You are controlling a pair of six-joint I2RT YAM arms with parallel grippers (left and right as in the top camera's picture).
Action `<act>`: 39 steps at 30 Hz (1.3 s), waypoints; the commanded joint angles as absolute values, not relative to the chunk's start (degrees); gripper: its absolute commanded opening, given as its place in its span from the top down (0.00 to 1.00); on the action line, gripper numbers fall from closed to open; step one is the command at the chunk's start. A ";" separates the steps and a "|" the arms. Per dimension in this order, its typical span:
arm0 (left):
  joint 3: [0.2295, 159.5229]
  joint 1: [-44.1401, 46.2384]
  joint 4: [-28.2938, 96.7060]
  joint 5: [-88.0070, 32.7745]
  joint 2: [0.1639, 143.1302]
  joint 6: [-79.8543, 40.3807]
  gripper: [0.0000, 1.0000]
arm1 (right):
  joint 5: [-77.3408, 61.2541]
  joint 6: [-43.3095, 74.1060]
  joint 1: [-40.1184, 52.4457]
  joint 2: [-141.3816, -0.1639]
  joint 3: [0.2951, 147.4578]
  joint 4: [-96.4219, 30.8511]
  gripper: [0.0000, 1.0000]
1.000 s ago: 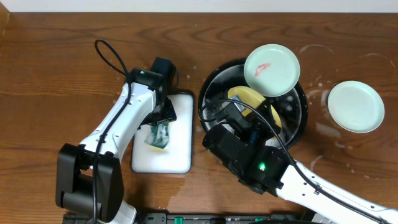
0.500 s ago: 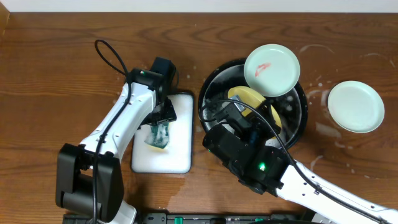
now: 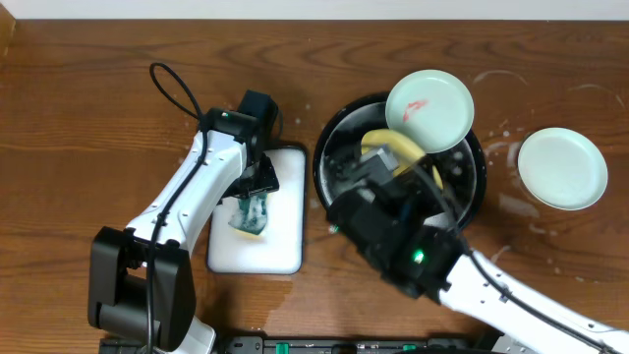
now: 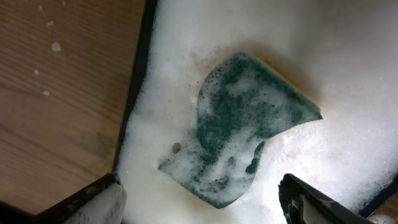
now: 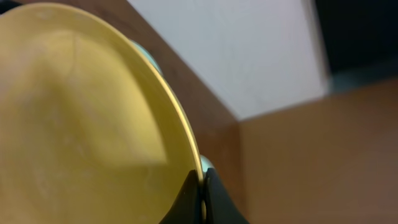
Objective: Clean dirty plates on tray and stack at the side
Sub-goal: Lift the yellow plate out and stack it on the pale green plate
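Note:
The yellow plate's side (image 5: 87,124) is free of smears and the second mint-green plate (image 3: 562,168) lies open, so the robot's right gripper should keep going there and let go of the yellow plate on top.
The black round tray (image 3: 477,187) holds a yellow plate (image 3: 388,149), partly hidden by my right arm. My right gripper (image 5: 203,196) is shut on the yellow plate's rim (image 5: 93,124) and holds it tilted. A mint-green plate (image 3: 429,110) with a red smear leans on the tray's far rim. A second mint-green plate (image 3: 562,168) lies on the streaky wood at the right. My left gripper (image 4: 202,202) is open over a soapy green sponge (image 4: 249,124), which also shows in the overhead view (image 3: 249,213).
A white rectangular tray (image 3: 280,246) full of foam sits left of the black tray, with the sponge in it. Whitish soapy streaks (image 3: 511,202) mark the wood at the right. My left arm (image 3: 187,197) reaches over the table's left half.
My right arm has shifted only slightly over the black tray, holding the yellow plate by its rim. The left arm has not moved.

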State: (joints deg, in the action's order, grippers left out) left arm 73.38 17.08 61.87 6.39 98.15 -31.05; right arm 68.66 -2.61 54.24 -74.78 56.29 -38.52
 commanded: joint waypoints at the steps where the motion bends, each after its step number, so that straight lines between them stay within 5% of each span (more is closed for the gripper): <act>1: 73.17 17.06 62.08 7.14 98.06 -30.65 0.19 | 56.14 6.22 46.48 -73.49 56.88 -38.70 0.99; 9: 73.17 17.04 62.08 7.14 98.06 -30.65 0.19 | 21.54 13.37 25.32 -69.28 57.47 -39.88 0.99; 17: 73.17 17.06 62.08 7.14 98.06 -30.65 0.19 | -7.77 17.19 -13.28 -68.07 57.41 -39.64 0.99; 24: 73.17 17.04 62.08 7.14 98.06 -30.65 0.19 | -9.02 22.00 -32.75 -75.72 57.36 -36.86 0.99; 33: 73.17 17.04 62.08 7.14 98.06 -30.65 0.19 | -8.93 26.15 -40.97 -88.75 57.36 -29.74 0.98; 34: 73.17 17.06 62.08 7.14 98.06 -30.65 0.19 | -8.95 25.26 -40.97 -89.27 57.36 -29.47 0.88; 36: 73.17 17.06 62.08 7.14 98.06 -30.65 0.19 | -9.93 22.57 -40.73 -89.47 57.36 -29.65 0.53; 39: 73.17 17.06 62.08 7.14 98.06 -30.65 0.19 | -15.44 21.71 -39.68 -88.23 57.39 -28.58 0.42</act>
